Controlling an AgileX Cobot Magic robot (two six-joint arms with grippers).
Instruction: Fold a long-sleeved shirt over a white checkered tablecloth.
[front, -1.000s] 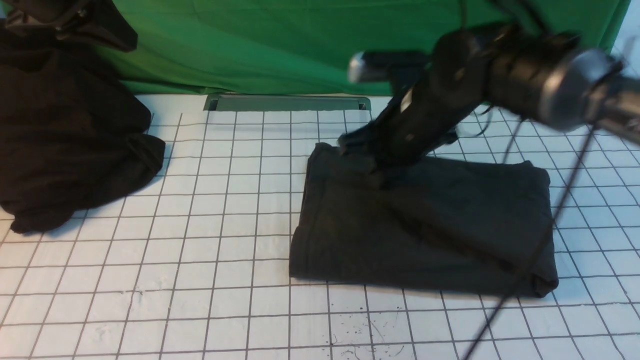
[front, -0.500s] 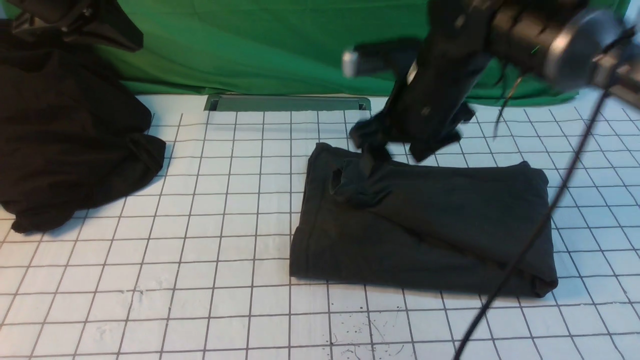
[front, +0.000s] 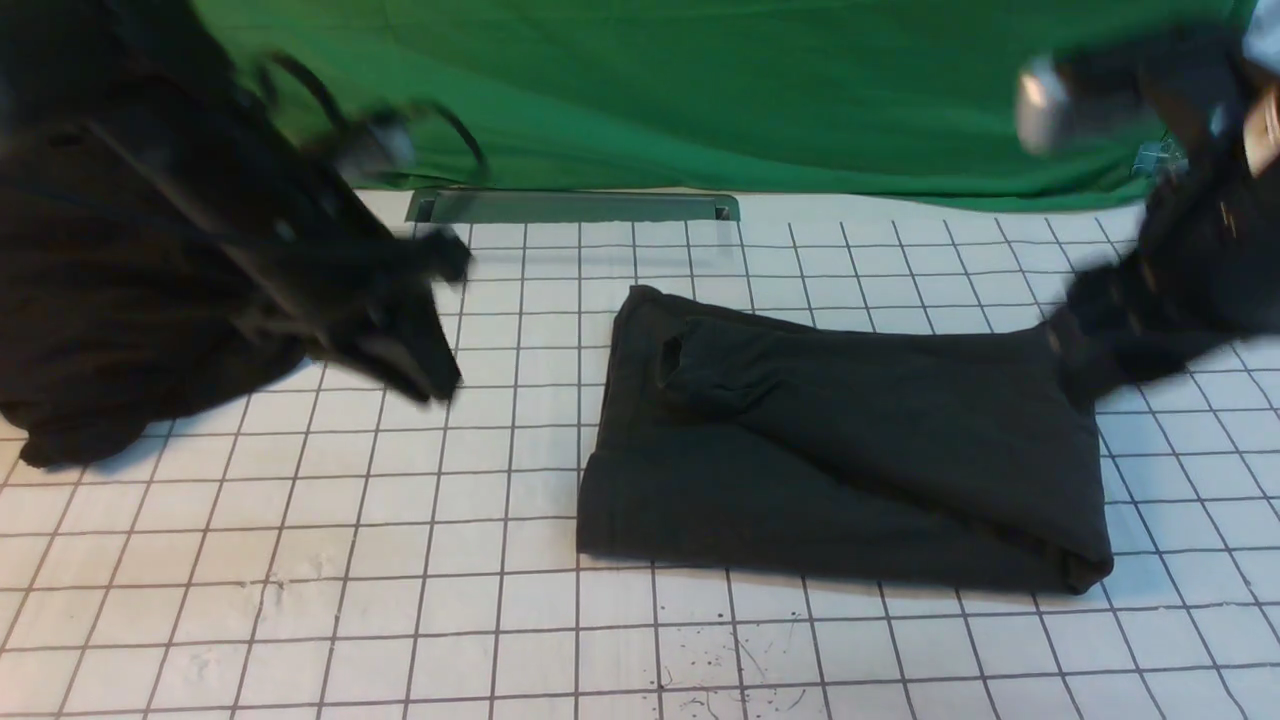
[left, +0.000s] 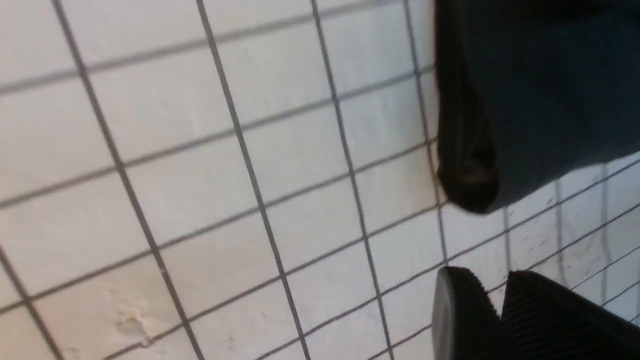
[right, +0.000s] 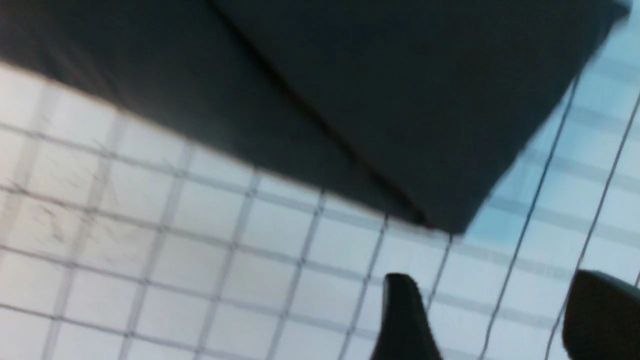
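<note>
The shirt's near corner (front: 600, 516) is curled up in a loose, open roll (left: 474, 177), so it will go flat when the robot pulls the shirt toward the front.
The long-sleeved shirt (front: 850, 440) lies folded into a dark rectangle on the white checkered tablecloth (front: 400, 560), a sleeve laid slantwise across its top. My right gripper (front: 1085, 340), blurred, hovers at the shirt's far right corner. In the right wrist view this gripper (right: 495, 285) is open and empty above the tablecloth (right: 200, 250), beside a corner of the shirt (right: 350, 75). My left gripper (front: 435, 320), blurred, hangs left of the shirt. In its wrist view the left gripper (left: 492, 285) has its tips slightly parted and empty, near a rolled shirt corner (left: 540, 90).
A heap of plain black cloth (front: 120, 330) fills the far left, partly under my left arm. A green backdrop (front: 700, 90) closes the back, with a grey slot (front: 570, 207) at its foot. Small dark specks mark the tablecloth in front of the shirt.
My right gripper let go of the sleeve at the shirt's far left, rose and swung to the right edge. My left arm came down from the top left corner toward the shirt.
</note>
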